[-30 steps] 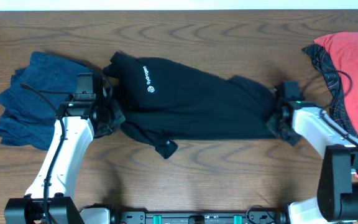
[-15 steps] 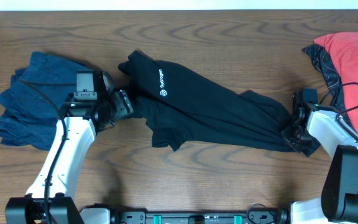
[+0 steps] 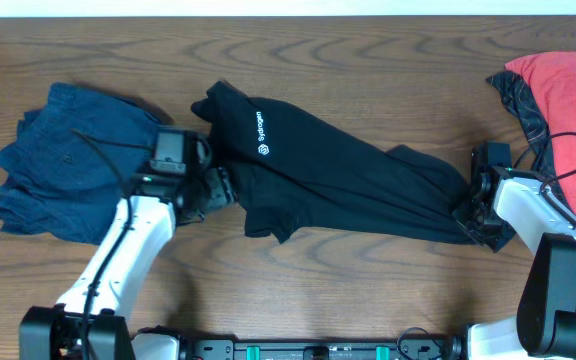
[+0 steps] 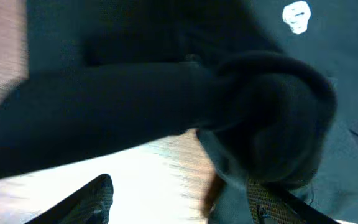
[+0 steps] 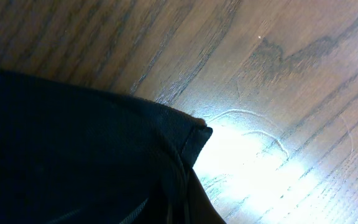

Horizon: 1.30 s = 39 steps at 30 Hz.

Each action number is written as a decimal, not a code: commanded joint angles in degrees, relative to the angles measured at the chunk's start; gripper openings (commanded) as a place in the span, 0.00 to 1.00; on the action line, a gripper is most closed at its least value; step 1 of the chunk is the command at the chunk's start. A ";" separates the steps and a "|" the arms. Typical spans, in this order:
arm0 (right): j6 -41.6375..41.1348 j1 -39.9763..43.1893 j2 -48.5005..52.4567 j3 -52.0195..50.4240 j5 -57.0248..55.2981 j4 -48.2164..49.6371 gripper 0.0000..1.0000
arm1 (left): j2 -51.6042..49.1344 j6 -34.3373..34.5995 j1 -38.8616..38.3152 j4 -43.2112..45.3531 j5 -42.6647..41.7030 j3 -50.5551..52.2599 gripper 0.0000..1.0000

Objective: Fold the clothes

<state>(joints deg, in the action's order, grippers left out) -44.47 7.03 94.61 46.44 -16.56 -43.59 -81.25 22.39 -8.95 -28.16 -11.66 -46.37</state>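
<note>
The black shirt lies beside the wood that my left gripper's fingers are spread over, so next my left gripper goes further in and grabs the shirt's lower edge before it lifts.
The black shirt of the clothes lies stretched slantwise across the table, its white logo facing up near the left end. My left gripper stands open at the shirt's lower left edge. In the left wrist view its fingers are spread over bare wood, with a rolled black fold just ahead and cloth lying against the right finger. My right gripper is shut on the shirt's right end. The black cloth bunches there and hides the fingers.
A navy garment lies crumpled at the left, behind the left arm. A red garment with a dark patterned one beside it sits at the right edge. A black cable loops over the right arm.
The left gripper let go of the shirt, opened, then moved right up to its edge. The right gripper dragged the shirt rightward a second ago and has held still since.
</note>
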 commanded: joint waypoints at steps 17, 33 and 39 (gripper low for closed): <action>0.44 0.83 0.55 -1.33 -1.40 0.74 0.01 | -0.07 -13.77 -6.62 11.04 0.04 6.69 0.55; 0.44 0.83 0.55 -1.33 -1.42 1.27 0.01 | 4.81 -18.91 -7.54 4.72 -2.69 7.13 0.88; 0.44 0.83 0.55 -1.33 -0.98 1.11 0.01 | -0.33 -19.82 -9.29 9.55 -2.69 7.52 0.76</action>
<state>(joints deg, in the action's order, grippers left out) -44.45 7.05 94.59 46.35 -16.97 -42.98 -79.29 4.01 -17.50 -19.79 -13.78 -39.75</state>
